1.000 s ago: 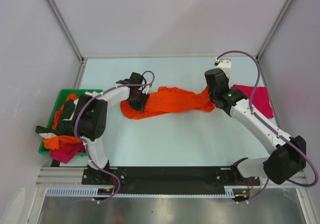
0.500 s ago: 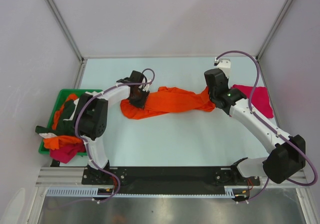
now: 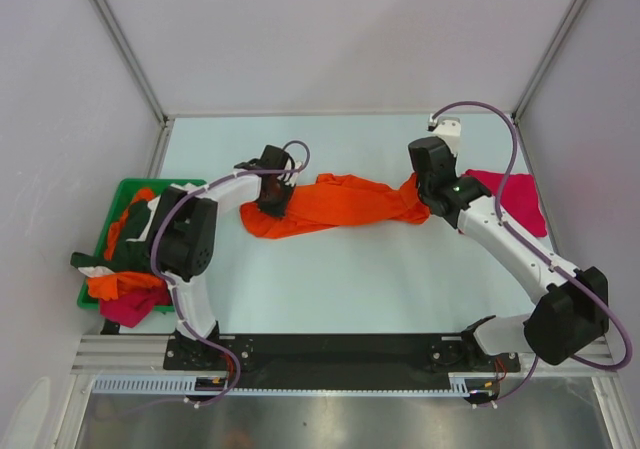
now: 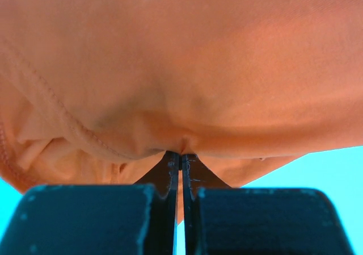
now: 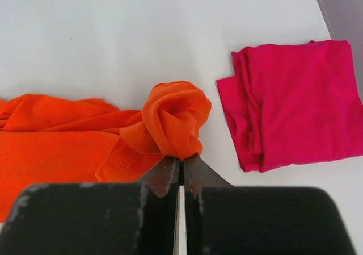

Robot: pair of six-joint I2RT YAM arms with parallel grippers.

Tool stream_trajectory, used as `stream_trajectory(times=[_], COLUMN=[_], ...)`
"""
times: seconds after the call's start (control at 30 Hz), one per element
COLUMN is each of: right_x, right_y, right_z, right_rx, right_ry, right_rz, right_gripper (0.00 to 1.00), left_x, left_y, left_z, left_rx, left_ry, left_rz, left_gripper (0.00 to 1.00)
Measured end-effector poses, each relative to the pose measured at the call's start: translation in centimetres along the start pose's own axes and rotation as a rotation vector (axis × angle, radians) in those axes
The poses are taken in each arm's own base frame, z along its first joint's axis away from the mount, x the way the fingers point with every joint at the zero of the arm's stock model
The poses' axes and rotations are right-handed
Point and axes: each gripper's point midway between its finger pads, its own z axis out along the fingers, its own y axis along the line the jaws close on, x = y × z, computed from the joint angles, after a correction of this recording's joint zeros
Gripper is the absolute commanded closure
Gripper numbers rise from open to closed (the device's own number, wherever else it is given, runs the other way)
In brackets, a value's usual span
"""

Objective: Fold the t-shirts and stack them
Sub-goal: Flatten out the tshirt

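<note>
The orange t-shirt is bunched up in a narrow strip (image 3: 345, 202) between the robot's grippers, so the robot should raise both ends (image 3: 410, 202) of the t-shirt high, swing it open and spread it flat before folding.
A bright orange t-shirt (image 3: 340, 204) lies stretched across the middle of the table between both arms. My left gripper (image 3: 272, 201) is shut on its left end; the orange cloth (image 4: 187, 67) fills the left wrist view, pinched at my fingertips (image 4: 180, 154). My right gripper (image 3: 428, 197) is shut on a bunched fold at the shirt's right end (image 5: 173, 121). A folded magenta-red t-shirt (image 3: 515, 199) lies flat at the right, apart from the orange one, also seen as a neat square (image 5: 298, 101) in the right wrist view.
A green plastic bin (image 3: 98, 294) at the table's left edge holds several crumpled t-shirts (image 3: 130, 254) in dark green, orange, cream and magenta, some spilling over its rim. Metal frame posts and grey walls enclose the table.
My left gripper has closed on the orange t-shirt's left end. The right gripper kept its grip and barely moved.
</note>
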Motion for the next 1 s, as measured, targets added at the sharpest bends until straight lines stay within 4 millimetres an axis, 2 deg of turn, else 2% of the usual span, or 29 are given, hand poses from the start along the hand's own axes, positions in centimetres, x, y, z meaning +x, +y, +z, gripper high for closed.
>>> stream_trajectory(times=[0.13,0.2,0.23,0.3,0.4,0.5,0.57,0.6,0.67,0.87,1.0], right_x=[0.1,0.1,0.0,-0.4,-1.7,-5.0,-7.1,-7.9,-9.5,-11.9,-14.0], right_y=[0.1,0.1,0.1,-0.2,-0.9,-2.1,-3.0,-3.4,-4.4,-6.3,-6.9], right_z=[0.1,0.1,0.0,-0.2,-1.1,-2.6,-3.9,-4.6,-6.2,-10.6,-13.5], right_rx=[0.0,0.0,0.0,0.002,0.004,0.011,0.013,0.014,0.011,-0.005,-0.028], right_ry=[0.002,0.0,-0.002,-0.012,-0.043,-0.116,-0.168,-0.19,-0.24,-0.346,-0.411], right_rz=[-0.003,-0.004,-0.007,-0.01,-0.002,0.038,0.065,0.078,0.103,0.113,0.115], right_gripper=[1.0,1.0,1.0,1.0,1.0,1.0,1.0,1.0,1.0,1.0,1.0], left_x=[0.2,-0.3,-1.1,-3.0,-6.1,-8.9,-9.5,-9.4,-8.7,-6.1,-4.5], left_y=[0.6,1.0,1.1,1.5,2.1,3.2,4.2,4.7,5.2,4.0,3.3], left_z=[-1.1,-2.9,-4.4,-8.1,-15.4,-23.6,-27.4,-29.2,-31.5,-37.3,-42.0], left_rx=[-0.06,-0.094,-0.108,-0.131,-0.155,-0.176,-0.197,-0.211,-0.228,-0.218,-0.216], left_ry=[-0.028,-0.071,-0.115,-0.226,-0.428,-0.63,-0.715,-0.753,-0.796,-0.909,-1.01], left_rz=[0.013,0.017,0.017,0.012,-0.003,-0.033,-0.053,-0.057,-0.052,0.032,0.057], left_gripper=[1.0,1.0,1.0,1.0,1.0,1.0,1.0,1.0,1.0,1.0,1.0])
